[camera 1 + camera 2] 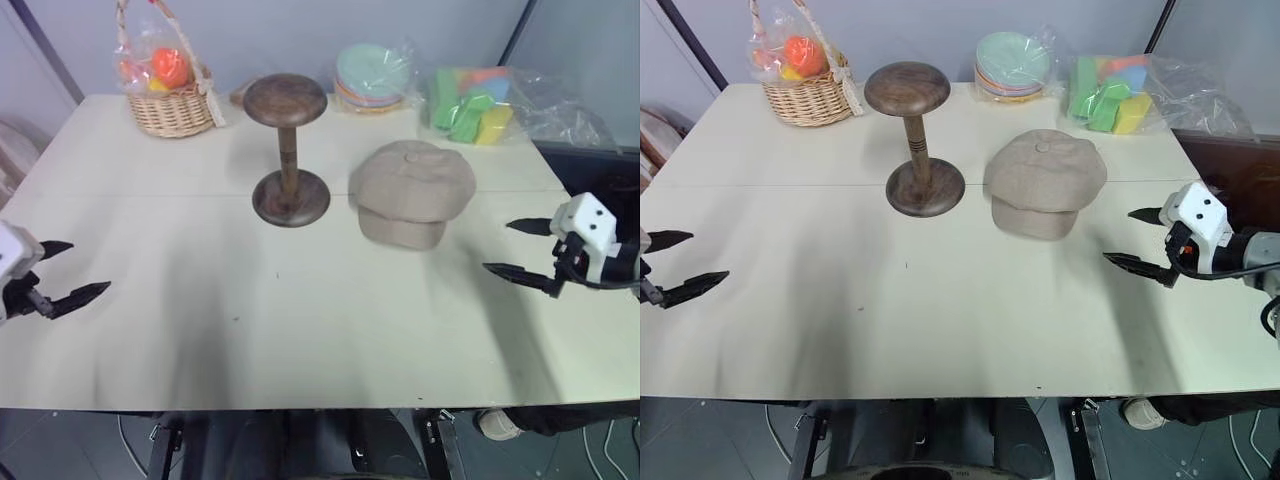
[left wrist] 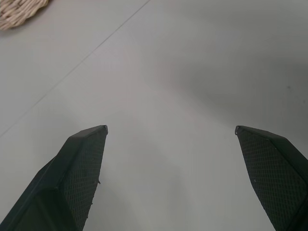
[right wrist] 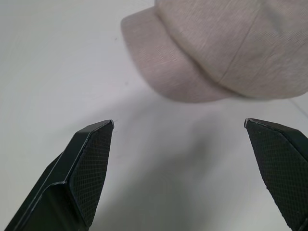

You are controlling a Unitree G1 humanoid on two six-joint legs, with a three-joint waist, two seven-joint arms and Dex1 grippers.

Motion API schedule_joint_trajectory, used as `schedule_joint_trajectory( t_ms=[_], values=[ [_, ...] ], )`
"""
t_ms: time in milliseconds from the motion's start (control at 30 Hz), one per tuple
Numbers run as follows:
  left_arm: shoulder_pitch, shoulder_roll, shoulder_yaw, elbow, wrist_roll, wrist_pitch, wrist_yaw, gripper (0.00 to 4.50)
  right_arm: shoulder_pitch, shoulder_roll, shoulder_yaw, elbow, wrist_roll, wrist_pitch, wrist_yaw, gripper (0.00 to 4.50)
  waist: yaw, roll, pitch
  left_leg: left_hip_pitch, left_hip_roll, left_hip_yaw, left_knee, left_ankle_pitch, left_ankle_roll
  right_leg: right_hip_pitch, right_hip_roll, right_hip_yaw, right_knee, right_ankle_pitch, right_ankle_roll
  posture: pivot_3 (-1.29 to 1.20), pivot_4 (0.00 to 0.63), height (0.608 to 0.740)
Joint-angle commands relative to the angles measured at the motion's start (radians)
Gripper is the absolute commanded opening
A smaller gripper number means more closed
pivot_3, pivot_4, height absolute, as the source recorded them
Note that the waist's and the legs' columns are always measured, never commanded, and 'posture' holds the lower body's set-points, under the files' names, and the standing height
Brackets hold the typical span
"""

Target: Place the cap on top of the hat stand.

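The beige cap [image 1: 415,188] will tip forward with its front edge low when I put it on the hat stand's domed top [image 1: 286,99], which is narrower than the cap.
The beige cap [image 1: 414,192] lies flat on the table, brim toward me, just right of the dark wooden hat stand [image 1: 288,150], which is upright with its domed top bare. My right gripper [image 1: 515,248] hovers open at the table's right side, a short way right of and nearer than the cap. In the right wrist view the cap [image 3: 226,45] sits beyond the spread fingertips [image 3: 94,144]. At the table's left edge my left gripper [image 1: 70,270] is open over bare tabletop, far from both things.
A wicker basket [image 1: 172,105] with wrapped fruit stands at the back left. Stacked plates [image 1: 372,78] and a bag of coloured blocks [image 1: 472,103] are at the back right. The pale table [image 1: 300,330] spreads wide in front of the stand and cap.
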Motion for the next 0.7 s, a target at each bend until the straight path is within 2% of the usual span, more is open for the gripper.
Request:
schedule_joint_trajectory(
  t_ms=[33,267,367,533,700],
  values=[
    [-0.001,0.009,0.040,-0.019,0.001,-0.002,0.004,4.46,-0.024,-0.001,-0.004,0.010,-0.007,-0.027,0.002,4.50,0.000,0.000,0.000,0.000,0.000,0.000,0.000,0.000,0.000,0.000,0.000,0.000,0.000,0.000,0.000,0.00,0.150,0.740],
    [-0.020,-0.006,0.034,-0.032,-0.009,0.011,0.030,4.46,-0.039,0.002,0.000,0.032,-0.034,-0.068,-0.017,4.50,0.000,0.000,0.000,0.000,0.000,0.000,0.000,0.000,0.000,0.000,0.000,0.000,0.000,0.001,0.001,0.00,0.150,0.740],
    [-0.073,-0.001,0.028,-0.082,-0.110,0.098,0.004,4.46,-0.070,0.007,0.015,0.022,-0.080,-0.073,-0.082,4.50,0.000,0.000,0.000,0.000,0.000,0.000,0.000,0.000,0.000,0.000,0.001,0.000,0.000,0.001,0.002,0.00,0.150,0.740],
    [-0.173,0.032,-0.037,-0.194,-0.246,0.235,-0.040,4.46,-0.084,0.007,0.075,-0.171,-0.177,-0.011,-0.202,4.50,0.000,0.000,0.000,-0.001,0.000,0.000,0.000,0.000,0.000,-0.001,0.001,0.000,0.001,0.002,0.003,0.00,0.150,0.740],
    [-0.264,0.060,-0.165,-0.301,-0.322,0.298,-0.077,4.46,-0.020,0.065,0.169,-0.454,-0.258,0.113,-0.324,4.50,0.000,0.000,0.000,-0.001,0.000,-0.001,0.000,0.000,0.000,-0.002,0.002,0.000,0.001,0.002,0.003,0.00,0.150,0.740]
  ],
)
